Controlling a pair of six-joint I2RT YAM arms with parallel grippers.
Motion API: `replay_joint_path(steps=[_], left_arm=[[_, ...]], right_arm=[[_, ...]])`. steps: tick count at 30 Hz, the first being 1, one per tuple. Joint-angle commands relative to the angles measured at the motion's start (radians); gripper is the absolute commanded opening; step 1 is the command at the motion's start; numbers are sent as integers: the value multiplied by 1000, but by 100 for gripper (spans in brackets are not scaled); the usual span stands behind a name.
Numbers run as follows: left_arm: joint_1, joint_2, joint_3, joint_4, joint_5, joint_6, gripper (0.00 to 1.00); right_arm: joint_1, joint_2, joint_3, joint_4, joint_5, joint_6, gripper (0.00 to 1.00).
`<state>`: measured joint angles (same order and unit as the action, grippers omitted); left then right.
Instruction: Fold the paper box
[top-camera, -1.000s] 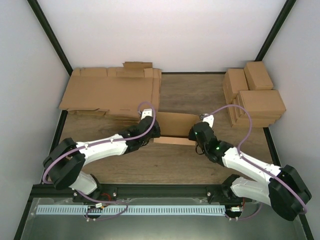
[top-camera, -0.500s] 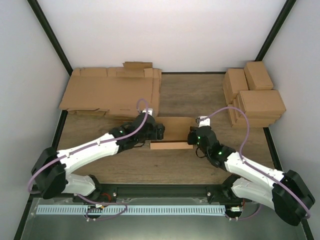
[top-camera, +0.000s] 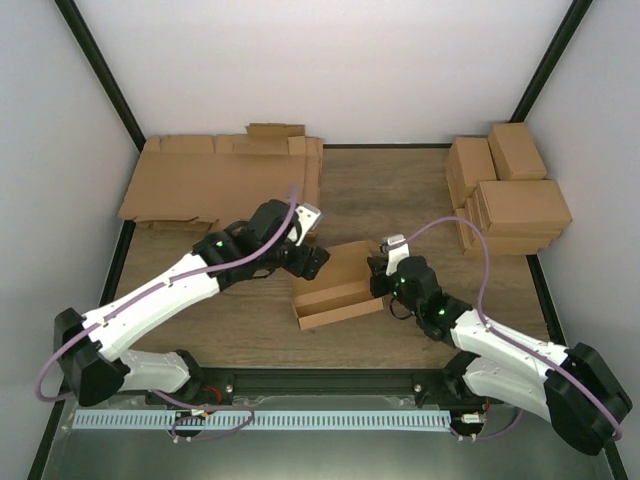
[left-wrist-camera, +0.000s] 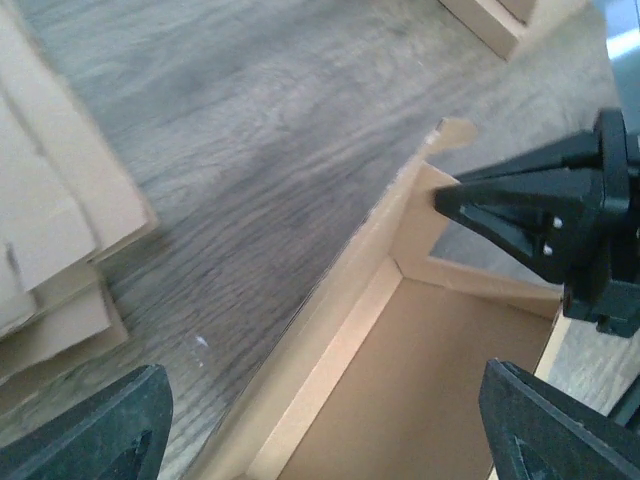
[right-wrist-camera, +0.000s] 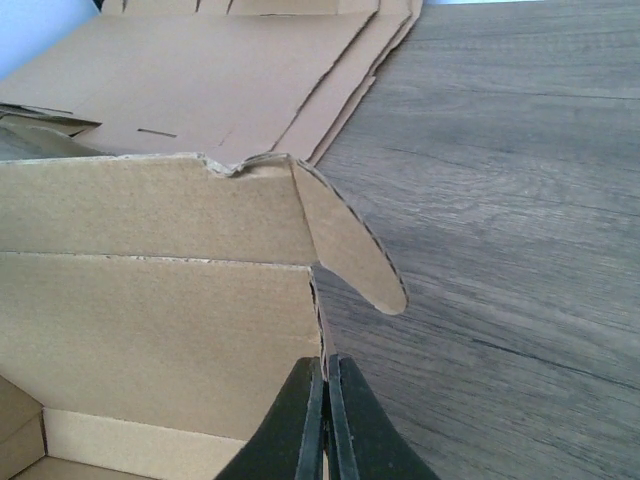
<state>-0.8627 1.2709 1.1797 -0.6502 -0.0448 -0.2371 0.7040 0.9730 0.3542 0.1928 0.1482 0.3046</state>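
The rounded flap (right-wrist-camera: 352, 240) spreads out past the tray's end at the robot's right gripper, so this gripper should move back and push the flap inward over the tray (right-wrist-camera: 200, 345).
The paper box (top-camera: 335, 288) lies at mid-table as a half-formed brown tray with raised walls, skewed so its left end sits nearer me. My left gripper (top-camera: 310, 262) hovers open over the tray's far left corner. In the left wrist view its fingertips (left-wrist-camera: 100, 425) straddle the long wall and inner floor of the box (left-wrist-camera: 430, 390), touching nothing. My right gripper (top-camera: 379, 276) is shut on the box's right end wall. In the right wrist view that gripper (right-wrist-camera: 325, 385) pinches the thin wall edge of the box (right-wrist-camera: 150, 300), just below a rounded flap (right-wrist-camera: 350, 250).
A pile of flat cardboard sheets (top-camera: 220, 185) covers the far left of the table, also seen in the right wrist view (right-wrist-camera: 200, 70). Stacked closed brown boxes (top-camera: 505, 195) stand at the far right. A black frame rail (top-camera: 330, 380) runs along the near edge.
My left gripper has opened, let go of the box's left end and drawn back a little. The box has slid nearer and turned askew, still held by the right gripper.
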Motion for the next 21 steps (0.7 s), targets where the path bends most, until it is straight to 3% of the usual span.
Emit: replay_joint_path(steps=[1, 8, 12, 15, 17, 19, 21], left_arm=[[2, 108, 57, -58, 135, 211, 84], [0, 234, 98, -74, 131, 270, 67], [0, 263, 117, -83, 127, 303, 50], [-7, 276, 124, -92, 120, 320, 23], [-20, 278, 123, -102, 112, 328, 11], [-38, 277, 118, -107, 94, 328, 5], [-61, 270, 113, -112, 69, 317, 4]], right_arm=[[11, -13, -19, 37, -52, -36, 1], [11, -24, -26, 32, -63, -33, 1], [11, -28, -27, 24, -67, -25, 1], [11, -37, -31, 14, -61, -7, 4], [11, -49, -28, -6, -59, 10, 10], [11, -65, -23, -43, -61, 38, 13], [11, -87, -23, -82, -67, 68, 14]])
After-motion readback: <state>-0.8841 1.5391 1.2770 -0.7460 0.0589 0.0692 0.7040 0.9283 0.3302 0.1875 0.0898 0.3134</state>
